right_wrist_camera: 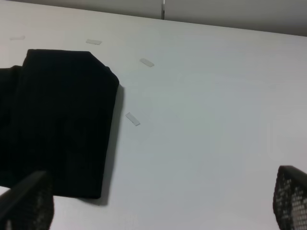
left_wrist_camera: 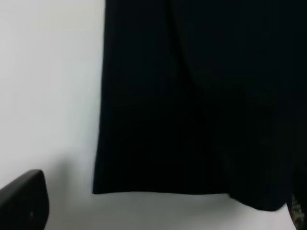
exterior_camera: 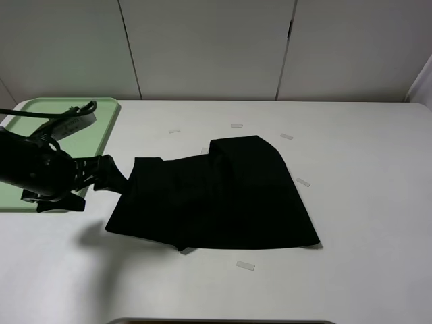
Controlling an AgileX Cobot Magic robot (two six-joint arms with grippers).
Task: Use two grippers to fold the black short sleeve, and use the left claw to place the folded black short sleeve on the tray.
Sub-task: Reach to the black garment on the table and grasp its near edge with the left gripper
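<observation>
The black short sleeve's edge (exterior_camera: 122,206) facing the tray aligns with my left gripper's open fingers, so I keep going in until they close on the folded layers (exterior_camera: 143,194).
The black short sleeve (exterior_camera: 216,196) lies folded on the white table, with an extra folded layer at its far right. It fills most of the left wrist view (left_wrist_camera: 192,96) and shows in the right wrist view (right_wrist_camera: 57,120). My left gripper (exterior_camera: 111,174) is at the garment's left edge, between it and the green tray (exterior_camera: 101,128). In the left wrist view the left gripper (left_wrist_camera: 163,206) has its jaws wide apart, with the cloth's edge just beyond them. My right gripper (right_wrist_camera: 160,201) is open and empty, above bare table right of the garment. It is out of the exterior view.
Small tape markers (exterior_camera: 246,266) are stuck on the table around the garment; one (right_wrist_camera: 132,119) lies beside its right edge. The left arm's cable (exterior_camera: 74,115) hangs over the tray. White panels stand behind the table.
</observation>
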